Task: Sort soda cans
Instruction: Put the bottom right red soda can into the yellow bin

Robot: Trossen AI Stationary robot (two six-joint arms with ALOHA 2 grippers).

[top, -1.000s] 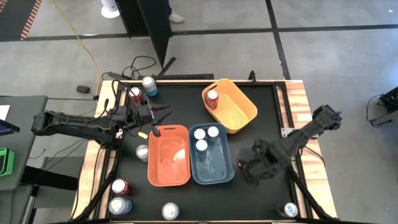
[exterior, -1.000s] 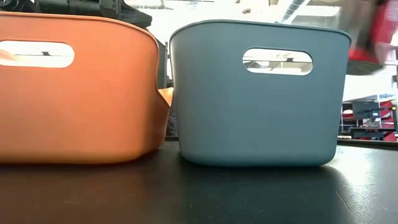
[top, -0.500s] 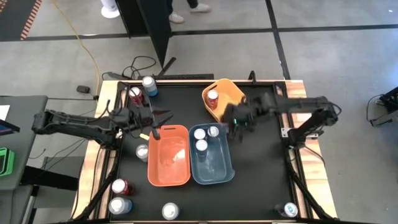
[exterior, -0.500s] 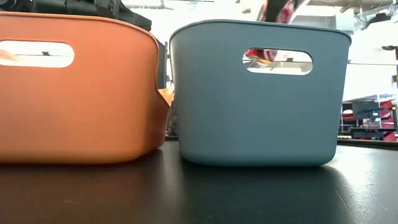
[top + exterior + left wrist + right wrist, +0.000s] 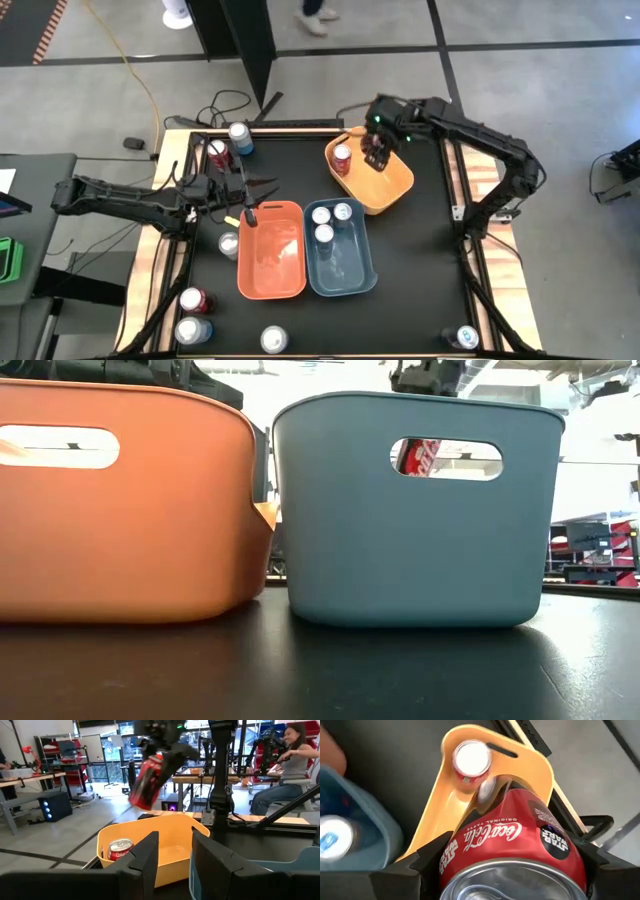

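I should continue to lower the can in my right gripper until the can's base is inside the yellow bin, a little above its bottom, because the bin has open space (image 5: pixel 364 178) beside its matching red can (image 5: pixel 342 158).
A red soda can (image 5: pixel 510 845) sits in my shut right gripper (image 5: pixel 378 150), above the yellow bin (image 5: pixel 395 185). The left wrist view shows that can (image 5: pixel 147 780) tilted over the bin. A second red can (image 5: pixel 342 158) stands in the yellow bin. Three silver-topped cans (image 5: pixel 325 222) stand in the blue bin (image 5: pixel 345 275). The orange bin (image 5: pixel 270 265) holds no can that I can see. My left gripper (image 5: pixel 262 190) hangs open and still by the orange bin's far end, holding nothing. Loose cans stand at the far left corner (image 5: pixel 228 145) and along the near edge (image 5: pixel 195 300). My right gripper pinches the red can by the sides of its body (image 5: pixel 445 865), close to its silver top end, one finger (image 5: pixel 415 865) on each side. The fingers come from above, slanting down. The can is lifted clear and hangs tilted below them over the yellow bin.
A silver can (image 5: pixel 228 243) stands left of the orange bin. More cans stand at the near edge (image 5: pixel 273 340) and the near right corner (image 5: pixel 465 337). The orange and blue bins stand side by side in mid table. A person (image 5: pixel 295 765) sits beyond the table.
My right gripper, shut on the red can, has swung from the table's near right, beside the blue bin, toward the far edge, ending above the yellow bin. The can has travelled with it, lifted clear.
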